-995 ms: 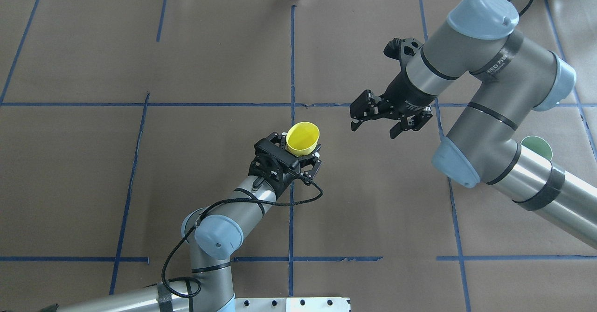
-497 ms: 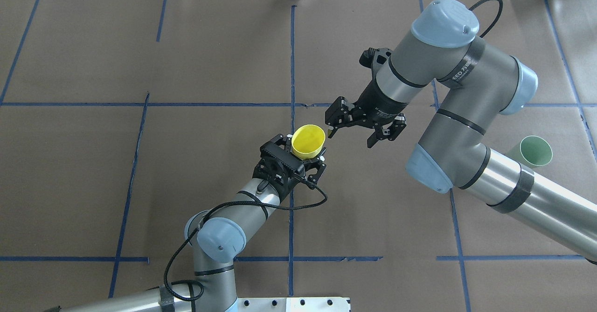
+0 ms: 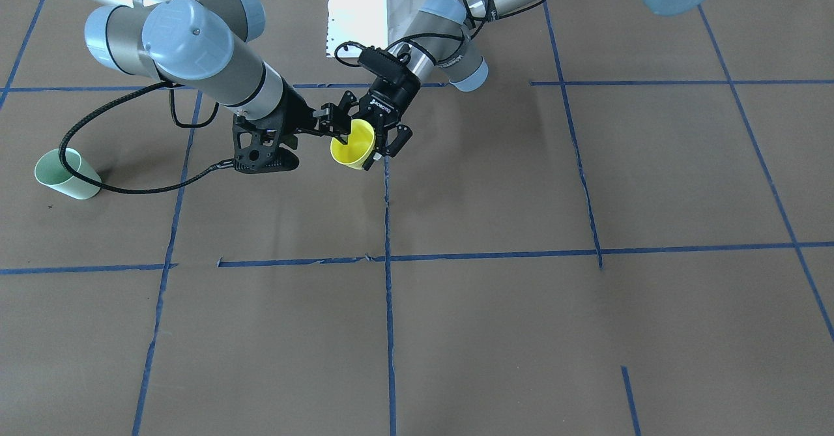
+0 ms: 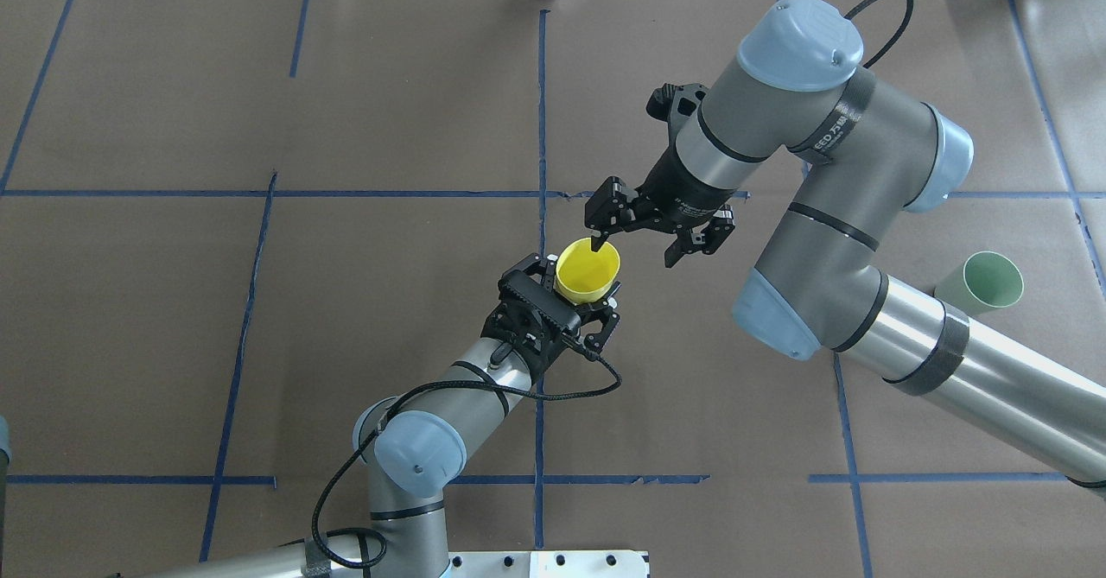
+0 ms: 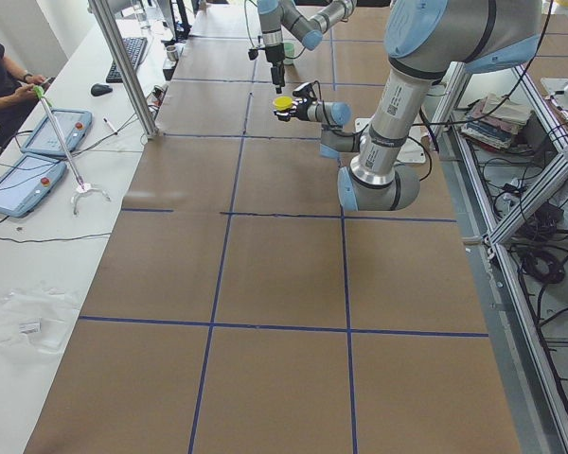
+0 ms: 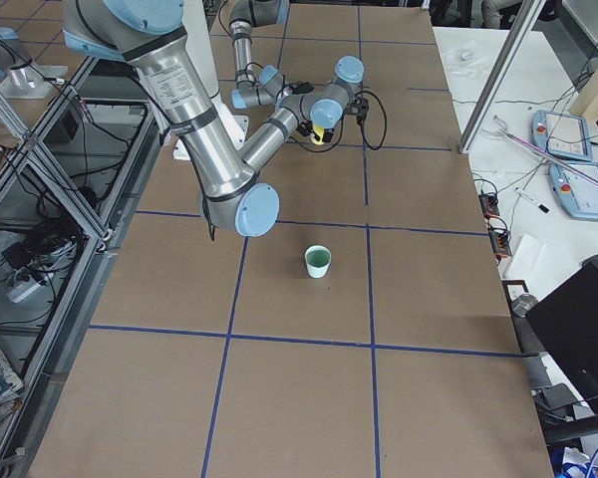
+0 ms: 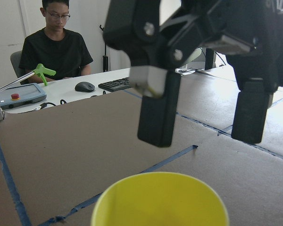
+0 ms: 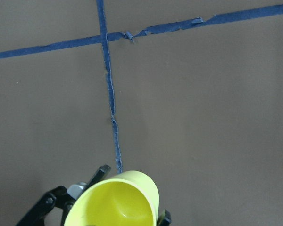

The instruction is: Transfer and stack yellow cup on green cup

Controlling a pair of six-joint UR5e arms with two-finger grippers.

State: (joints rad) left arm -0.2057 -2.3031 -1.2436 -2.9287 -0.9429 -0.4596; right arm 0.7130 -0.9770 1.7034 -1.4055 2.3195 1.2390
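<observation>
My gripper is to lower the yellow cup (image 3: 354,145), whose sides narrow toward its base (image 8: 149,185). The yellow cup should then sink deep into the green cup and leave a part by the yellow cup's rim showing.
My left gripper (image 4: 577,295) is shut on the yellow cup (image 4: 587,271) and holds it above the table near the centre line, mouth up and tilted. The cup also shows in the front view (image 3: 354,144), the left wrist view (image 7: 160,200) and the right wrist view (image 8: 118,202). My right gripper (image 4: 637,248) is open just beside it. One fingertip (image 4: 596,243) hangs over the cup's mouth, the other is outside the rim. In the left wrist view both fingers (image 7: 155,113) stand a little above the rim. The green cup (image 4: 981,282) stands upright at the far right, but at the far left in the front view (image 3: 65,174).
The brown table (image 4: 259,345) carries a grid of blue tape lines. My right arm's forearm (image 4: 950,362) passes close by the green cup. A person sits at a side desk with a keyboard (image 7: 115,84) beyond the table.
My right gripper has moved left and down to the yellow cup, one finger now over its mouth. My left gripper has carried the cup a little right and toward it.
</observation>
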